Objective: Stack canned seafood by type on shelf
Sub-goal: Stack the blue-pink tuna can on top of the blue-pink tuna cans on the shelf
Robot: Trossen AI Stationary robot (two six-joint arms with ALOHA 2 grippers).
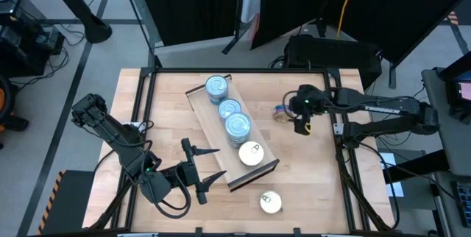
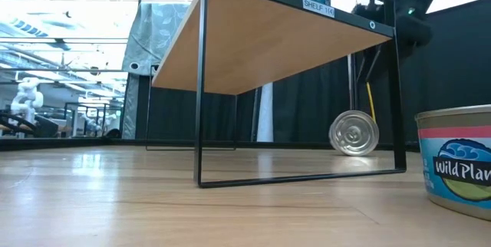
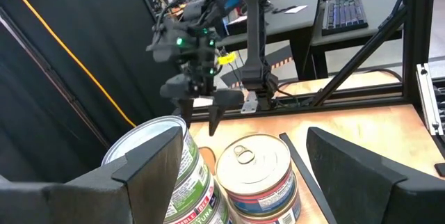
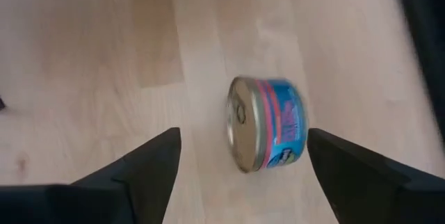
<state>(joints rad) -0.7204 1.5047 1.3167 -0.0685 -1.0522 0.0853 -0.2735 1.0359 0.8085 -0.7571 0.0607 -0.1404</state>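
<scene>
I expect the tin [image 4: 267,124] to stand with its ring up when I turn it onto the pull-tab tin, because it is lying sideways with its ringed end [image 4: 241,118] facing one finger.
The shelf [image 1: 212,130] is a light-wood board on a black wire frame, lying slantwise mid-table. On it stand three stacks of blue-topped tins [image 1: 229,110] and, at its near end, a pull-tab tin [image 1: 251,153]. My left gripper [image 1: 200,165] hovers open, level, near that end; its wrist view shows the pull-tab tin [image 3: 254,158] ahead. My right gripper [image 1: 302,124] hangs open above a tin [image 4: 268,123] that rests on its curved side wall on the table, right of the shelf. The fingers [image 4: 156,154] stand clear of it.
Another pull-tab tin [image 1: 270,202] lies on the table near the front edge; the low view shows it close up [image 2: 456,163]. The tin on its side [image 2: 354,133] shows beyond the shelf's frame [image 2: 201,86]. Black rails [image 1: 342,156] border the tabletop.
</scene>
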